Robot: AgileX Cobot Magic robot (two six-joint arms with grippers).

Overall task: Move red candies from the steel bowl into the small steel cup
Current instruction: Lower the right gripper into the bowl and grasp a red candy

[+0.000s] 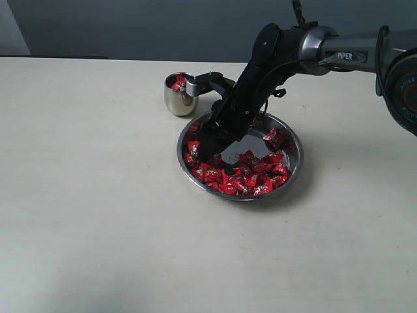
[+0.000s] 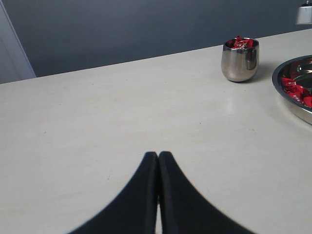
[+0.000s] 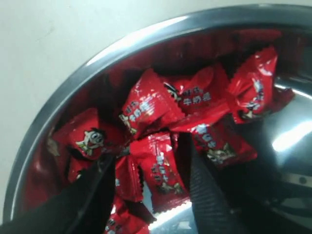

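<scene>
My gripper will add the straddled candy [image 3: 160,170], and the candy will settle high near the cup's rim, because red candies already show at the small steel cup's opening [image 1: 179,82].
The steel bowl [image 1: 296,140] holds many red candies [image 1: 251,173], mostly along its near and left sides. My right gripper [image 1: 212,140] reaches down into the bowl's left part. In the right wrist view it [image 3: 148,151] is open, and its ribbed fingers [image 3: 204,190] straddle one red candy [image 3: 163,173] lying on the pile inside the bowl's rim [image 3: 63,97]. The small steel cup [image 1: 177,101] stands upright just behind the bowl's left edge, with a few red candies [image 2: 241,43] showing at its mouth. My left gripper [image 2: 158,156] is shut and empty above bare table, away from the cup [image 2: 239,63].
The right arm [image 1: 339,55] stretches in from the upper right, over the bowl. A grey camera mount [image 1: 199,81] on it hangs beside the cup. The pale table [image 1: 85,195] runs wide to the left and front. A dark wall stands behind the table.
</scene>
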